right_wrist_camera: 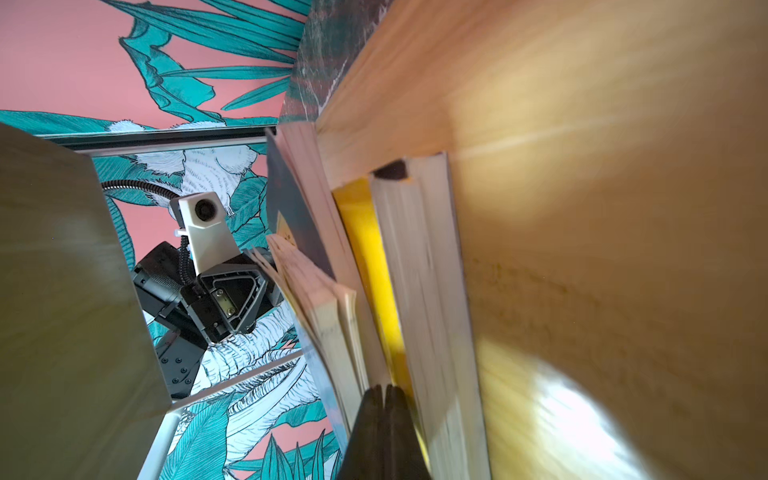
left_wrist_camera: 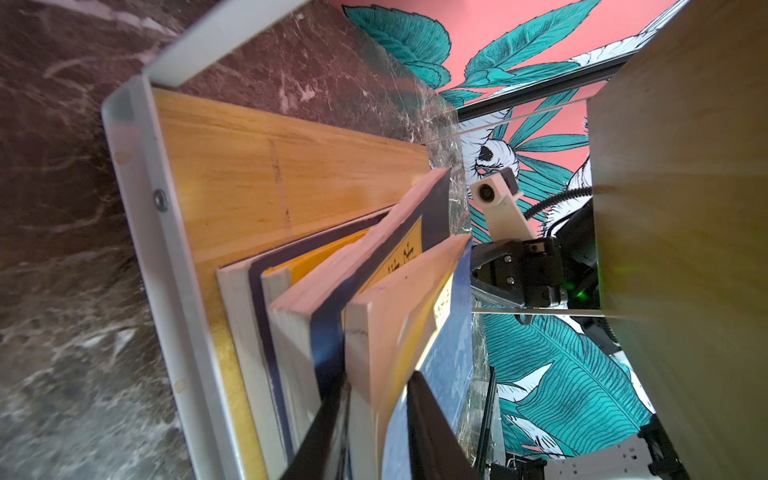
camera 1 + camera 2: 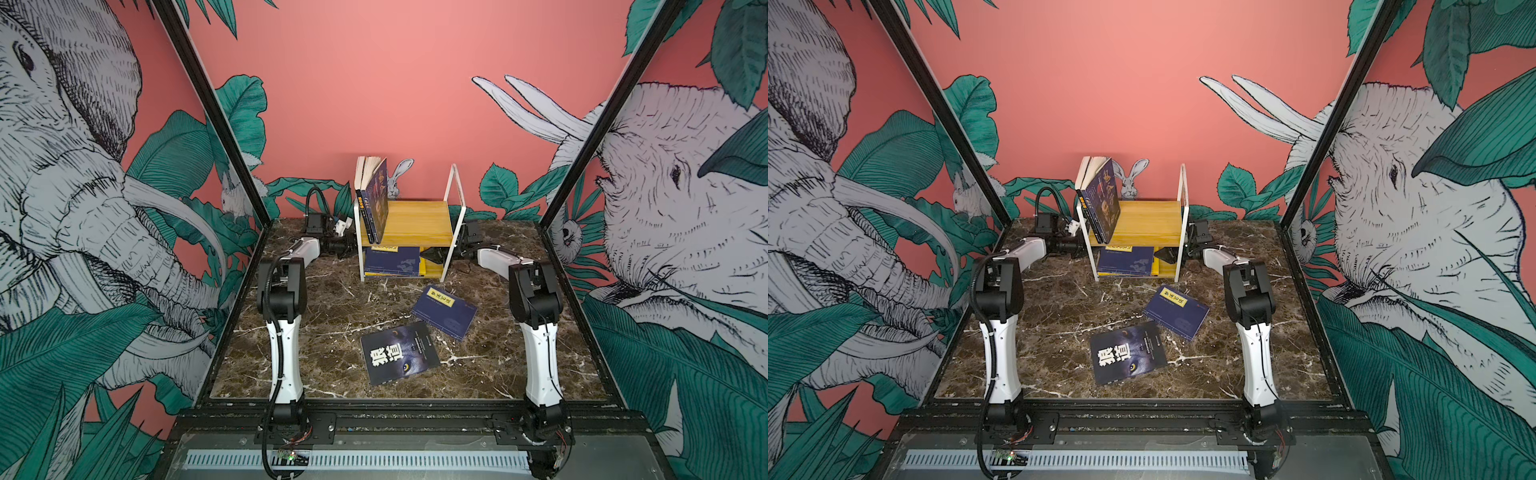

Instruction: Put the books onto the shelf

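The top navy book's front edge (image 3: 392,274) sticks out past the lower board, so next my right gripper moves away from the stack's side and pushes it in from the front (image 3: 413,276).
The shelf (image 3: 415,220) (image 3: 1150,220) stands at the back middle in both top views. Two books (image 3: 374,199) lean upright on its top board. A stack of books (image 3: 392,259) (image 2: 249,332) lies flat on its lower board (image 2: 249,158). My left gripper (image 2: 376,419) reaches in from the left, shut on the top navy book (image 2: 399,316) of that stack. My right gripper (image 1: 384,390) (image 3: 432,254) comes in from the right, shut and empty, its tips against the stack's page edges near a yellow book (image 1: 370,257). A navy book (image 3: 444,311) and a dark white-lettered book (image 3: 399,357) lie on the table.
The shelf's white metal frame (image 3: 453,220) (image 2: 137,208) flanks both grippers, and the upper board (image 2: 685,208) (image 1: 62,291) sits close over them. The marble table (image 3: 316,332) is enclosed by black posts and patterned walls. Each wrist view shows the other gripper across the lower tier.
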You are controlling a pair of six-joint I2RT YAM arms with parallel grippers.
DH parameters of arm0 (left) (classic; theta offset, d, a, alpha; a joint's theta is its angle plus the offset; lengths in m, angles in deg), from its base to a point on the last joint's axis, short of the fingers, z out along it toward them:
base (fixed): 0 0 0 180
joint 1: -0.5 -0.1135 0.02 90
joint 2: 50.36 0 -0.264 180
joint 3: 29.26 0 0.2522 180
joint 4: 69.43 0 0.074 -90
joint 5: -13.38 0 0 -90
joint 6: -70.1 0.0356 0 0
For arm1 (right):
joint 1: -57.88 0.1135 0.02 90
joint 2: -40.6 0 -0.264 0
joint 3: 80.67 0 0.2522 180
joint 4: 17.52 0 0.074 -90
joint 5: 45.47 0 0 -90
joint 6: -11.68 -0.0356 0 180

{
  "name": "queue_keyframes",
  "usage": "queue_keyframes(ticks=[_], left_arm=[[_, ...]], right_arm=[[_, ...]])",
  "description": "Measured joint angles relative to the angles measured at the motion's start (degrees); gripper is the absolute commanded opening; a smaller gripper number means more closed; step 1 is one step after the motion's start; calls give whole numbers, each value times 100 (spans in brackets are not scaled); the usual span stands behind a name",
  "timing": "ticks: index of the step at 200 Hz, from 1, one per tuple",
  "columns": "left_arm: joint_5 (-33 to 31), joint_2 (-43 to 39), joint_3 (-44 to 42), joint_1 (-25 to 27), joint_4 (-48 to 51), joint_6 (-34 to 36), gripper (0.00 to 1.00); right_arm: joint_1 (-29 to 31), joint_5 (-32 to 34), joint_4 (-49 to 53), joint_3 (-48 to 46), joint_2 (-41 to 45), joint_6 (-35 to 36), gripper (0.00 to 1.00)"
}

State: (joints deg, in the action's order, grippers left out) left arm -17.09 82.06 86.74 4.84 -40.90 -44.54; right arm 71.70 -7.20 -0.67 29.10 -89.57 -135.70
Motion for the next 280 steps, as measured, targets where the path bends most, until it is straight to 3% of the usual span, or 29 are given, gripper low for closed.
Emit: queue_keyframes(ticks=[64,138,161,182,208,280], left_arm=[[-22,0,0,-170,20,2,28],[20,0,-2,-245,39,63,47],[114,0,-2,-205,33,96,49],[162,0,-2,-151,35,94,45],[205,0,2,-76,13,68,33],[240,35,186,-50,-35,-4,26]], right_arm=[[-472,409,114,-160,542,348,0],[13,367,629,387,221,619,0],[116,293,625,627,39,612,0],[162,234,551,728,-81,535,0],[151,225,522,894,-247,463,0],[101,612,614,1233,-404,435,0]])
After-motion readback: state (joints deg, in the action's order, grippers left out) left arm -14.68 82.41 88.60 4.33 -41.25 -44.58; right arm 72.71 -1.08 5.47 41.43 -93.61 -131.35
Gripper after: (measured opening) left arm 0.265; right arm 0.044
